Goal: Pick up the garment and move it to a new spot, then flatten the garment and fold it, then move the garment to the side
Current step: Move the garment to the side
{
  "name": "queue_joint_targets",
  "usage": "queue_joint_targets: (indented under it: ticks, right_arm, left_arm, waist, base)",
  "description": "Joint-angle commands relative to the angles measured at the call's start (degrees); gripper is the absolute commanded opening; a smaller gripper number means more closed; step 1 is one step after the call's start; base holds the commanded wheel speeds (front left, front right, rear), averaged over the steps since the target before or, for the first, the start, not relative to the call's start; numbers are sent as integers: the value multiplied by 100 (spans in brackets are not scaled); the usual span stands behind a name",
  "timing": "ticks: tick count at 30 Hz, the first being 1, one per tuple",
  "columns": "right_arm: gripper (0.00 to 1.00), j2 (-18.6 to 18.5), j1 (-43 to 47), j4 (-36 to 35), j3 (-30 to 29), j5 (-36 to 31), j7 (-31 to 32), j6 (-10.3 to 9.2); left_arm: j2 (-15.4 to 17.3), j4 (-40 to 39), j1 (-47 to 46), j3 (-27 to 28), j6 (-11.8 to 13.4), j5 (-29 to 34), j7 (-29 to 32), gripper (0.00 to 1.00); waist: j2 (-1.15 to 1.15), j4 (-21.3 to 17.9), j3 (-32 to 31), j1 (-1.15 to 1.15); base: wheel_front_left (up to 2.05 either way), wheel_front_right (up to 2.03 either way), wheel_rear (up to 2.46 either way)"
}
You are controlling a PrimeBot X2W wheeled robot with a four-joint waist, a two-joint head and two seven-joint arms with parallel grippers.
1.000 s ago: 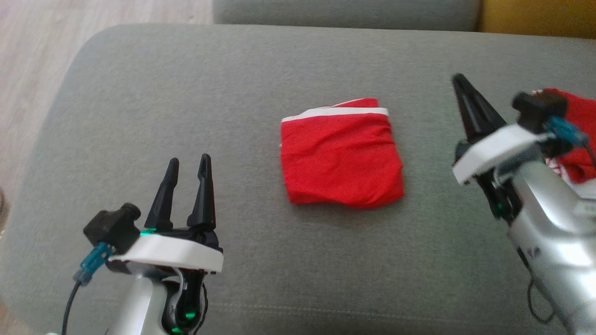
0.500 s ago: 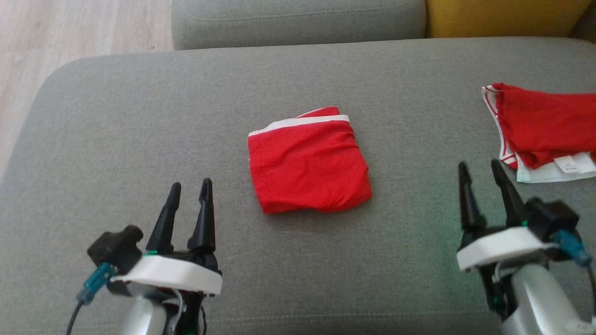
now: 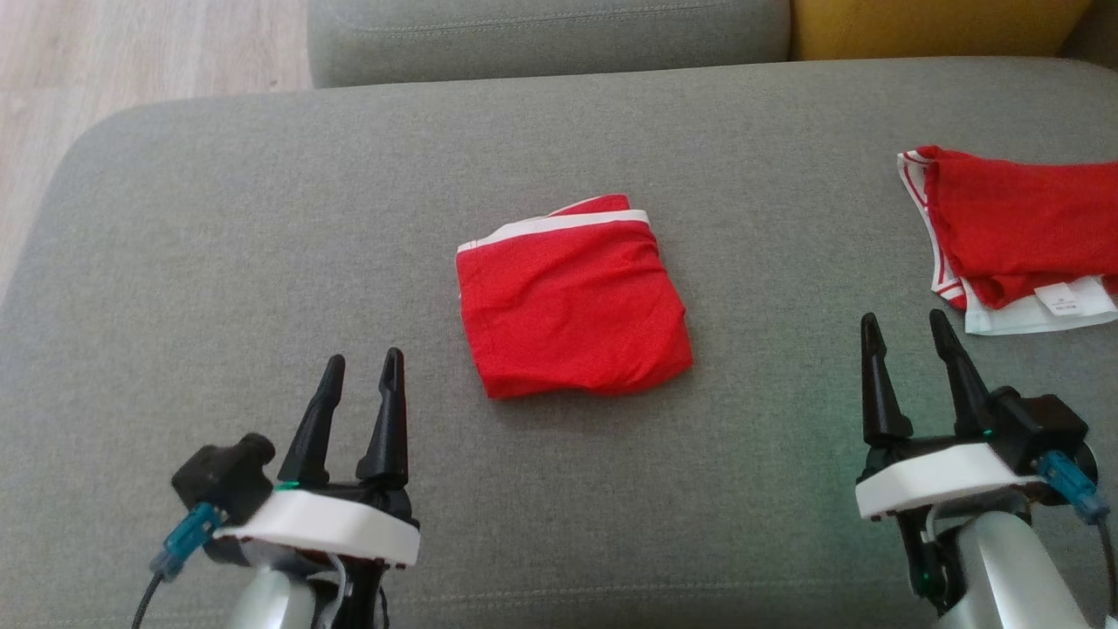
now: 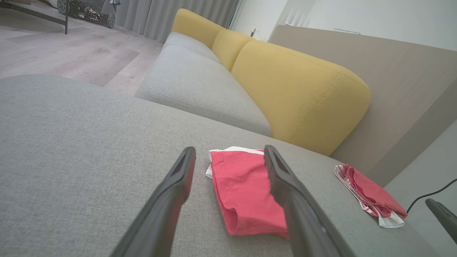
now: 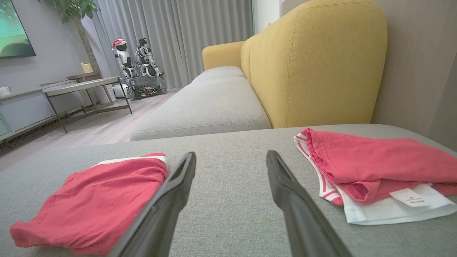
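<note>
Layers are piled up at the middle garment's white waistband (image 3: pixel 595 216), so the middle garment will bunch up where I pinch it but stay folded when I carry it.
A red garment (image 3: pixel 572 301) with a white waistband lies folded in the middle of the grey cushion (image 3: pixel 262 218); it also shows in the left wrist view (image 4: pixel 246 192) and the right wrist view (image 5: pixel 96 203). A second red garment (image 3: pixel 1013 223) with striped white trim and a label lies folded at the right edge (image 5: pixel 378 160). My left gripper (image 3: pixel 364 360) hovers open near the front left, short of the middle garment. My right gripper (image 3: pixel 902 319) stands open at the front right, just in front of the right garment, holding nothing.
Behind the cushion are a grey sofa seat (image 3: pixel 541 35) and a yellow backrest (image 3: pixel 935 26). Wooden floor (image 3: pixel 105 61) lies beyond the cushion's left edge. Bare cushion stretches left of the middle garment and between the two garments.
My right gripper has drawn back from the right garment toward the front edge and opened from shut. The head camera has shifted. The left gripper stays open in place.
</note>
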Motion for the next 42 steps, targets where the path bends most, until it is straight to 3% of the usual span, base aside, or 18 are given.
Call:
queue_joint_targets:
  ticks: [1,10,20,33,42]
  right_arm:
    - [100,30,-80,-202,114,-69,-60,37]
    - [100,54,-110,-182,180,-61,28,37]
    - [100,-41,-667,39,933,528,576,37]
    - [100,-354,-1907,1381,1314,1816,1456,37]
    - [100,-548,-2359,2079,1700,2255,1703,37]
  left_arm:
    - [44,-198,-202,175,-26,56,-70,100]
    - [44,-161,-232,131,-25,48,-70,100]
    - [44,-141,-502,-39,-36,62,-70,100]
    - [44,-120,-797,-252,-10,-81,-70,100]
    - [44,-159,-848,-307,28,-152,-70,100]
  waist:
    - [0,14,3,0]
    - [0,113,55,0]
    - [0,509,507,0]
    - [0,1245,1016,0]
    - [0,1540,1147,0]
  base:
    - [0,0,0]
    - [0,0,0]
    - [0,0,0]
    - [0,0,0]
    - [0,0,0]
